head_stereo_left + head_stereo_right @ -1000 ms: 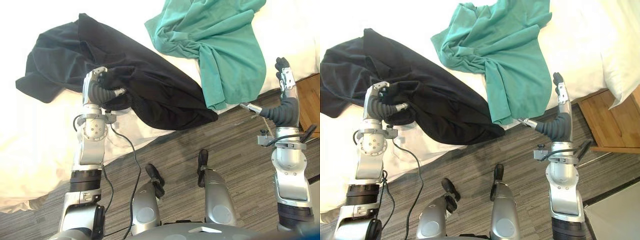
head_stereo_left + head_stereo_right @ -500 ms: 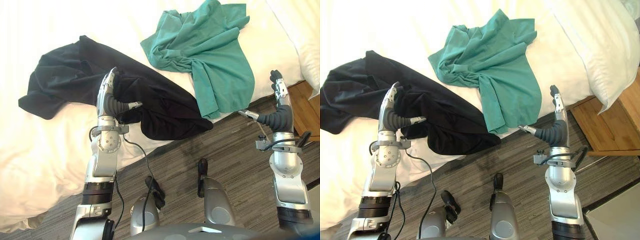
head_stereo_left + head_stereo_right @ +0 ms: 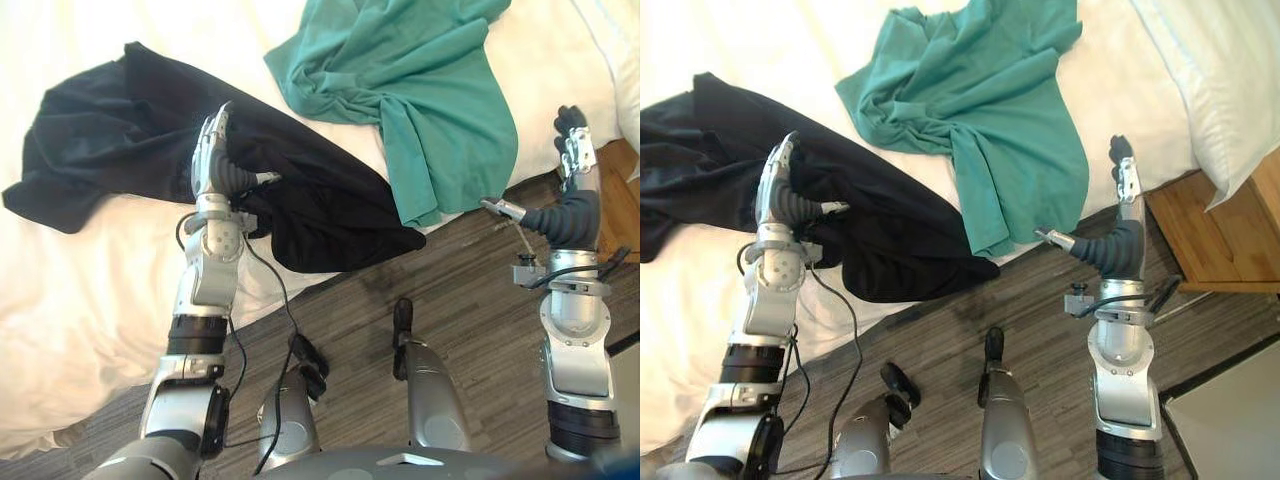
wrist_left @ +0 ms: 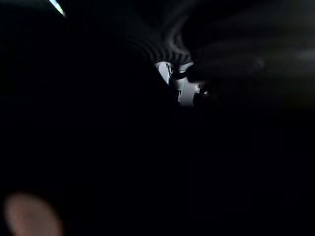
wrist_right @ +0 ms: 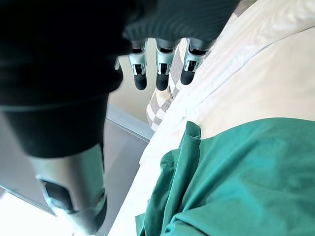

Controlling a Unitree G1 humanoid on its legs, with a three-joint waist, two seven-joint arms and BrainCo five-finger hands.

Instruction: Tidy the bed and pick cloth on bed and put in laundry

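The green cloth (image 3: pixel 435 110) will hang in loose folds from my right gripper when I carry it, because a limp edge (image 3: pixel 428 208) droops over the side of the bed.
A black cloth (image 3: pixel 330 205) lies spread on the white bed (image 3: pixel 90 290), one corner hanging over the bed's edge toward the floor. My left hand (image 3: pixel 212 160) rests against its middle, fingers straight and thumb out to the side. In the left wrist view dark cloth (image 4: pixel 98 147) lies close against the hand. A crumpled green cloth (image 3: pixel 430 90) lies farther back on the bed, also drooping over the edge. My right hand (image 3: pixel 572 150) is raised beside the bed's edge, right of the green cloth (image 5: pixel 236 182), open and holding nothing.
A white pillow (image 3: pixel 1210 90) lies at the bed's right end. A wooden nightstand (image 3: pixel 1230 240) stands by the bed on the right. Grey wood-pattern floor (image 3: pixel 470 300) runs along the bed's near edge.
The view has shifted. My left hand's fingers, curled into the black cloth a second ago, are now straight. The right hand stays raised and open.
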